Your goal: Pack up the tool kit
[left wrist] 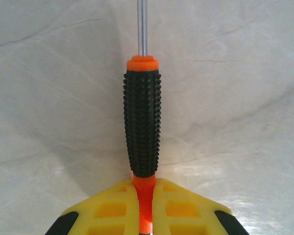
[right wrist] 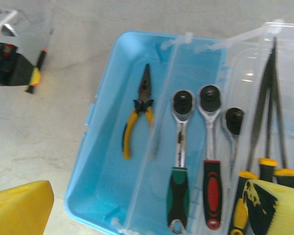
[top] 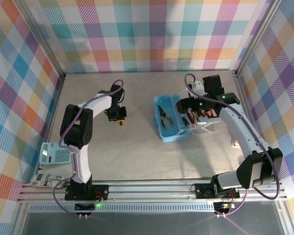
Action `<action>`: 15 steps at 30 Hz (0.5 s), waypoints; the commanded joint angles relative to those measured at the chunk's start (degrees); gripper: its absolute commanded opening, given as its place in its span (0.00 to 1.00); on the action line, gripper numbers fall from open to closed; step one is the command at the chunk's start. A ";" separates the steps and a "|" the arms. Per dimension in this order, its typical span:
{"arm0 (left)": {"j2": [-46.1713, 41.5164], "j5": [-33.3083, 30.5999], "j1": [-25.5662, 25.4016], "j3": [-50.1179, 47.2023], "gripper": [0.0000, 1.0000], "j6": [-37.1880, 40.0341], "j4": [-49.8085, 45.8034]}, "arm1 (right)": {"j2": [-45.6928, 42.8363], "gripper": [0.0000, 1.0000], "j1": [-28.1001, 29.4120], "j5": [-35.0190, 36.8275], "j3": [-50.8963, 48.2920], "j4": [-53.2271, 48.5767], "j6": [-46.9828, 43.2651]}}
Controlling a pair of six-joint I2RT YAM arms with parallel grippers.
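My left gripper has the screwdriver by its orange end (left wrist: 145, 190), far from the clear lid. Next, my right gripper grabs the black grip (left wrist: 142, 122) and packs the screwdriver there.
My left gripper (left wrist: 146, 198) is shut on the orange end of a screwdriver (left wrist: 142, 125) with a studded black grip. Its steel shaft points away over the bare tabletop. From above, the left gripper (top: 116, 114) is left of the light-blue box (top: 161, 135), apart from it. Yellow-handled pliers (right wrist: 137, 115) lie in the box's (right wrist: 95, 191) open tub. A green-handled ratchet (right wrist: 180, 166), a red-handled ratchet (right wrist: 211, 166) and several thin yellow-collared files (right wrist: 267, 122) lie on the clear lid part to the right. My right gripper (right wrist: 147, 210) hangs open above the box with nothing between its fingers.
A pale calculator (top: 55, 154) and a printed card (top: 44, 180) lie at the near left, beside the left arm's base. Checked walls close in the table on three sides. A small object (top: 235, 143) lies by the right arm.
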 commanded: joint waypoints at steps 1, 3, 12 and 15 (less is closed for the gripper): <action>-3.57 10.11 -1.36 -1.63 0.00 1.57 6.17 | -0.30 0.99 0.50 -9.52 2.13 -0.02 3.05; -7.57 17.20 -1.62 -3.33 0.00 0.68 9.43 | -0.53 0.99 0.74 -14.20 1.47 2.64 5.97; -20.08 36.31 -7.51 -6.67 0.00 -9.99 28.85 | 1.64 0.99 4.55 -23.61 0.67 19.88 22.84; -21.41 37.64 -9.88 -6.44 0.00 -12.35 32.02 | 4.46 0.98 5.90 -20.82 2.28 21.28 25.10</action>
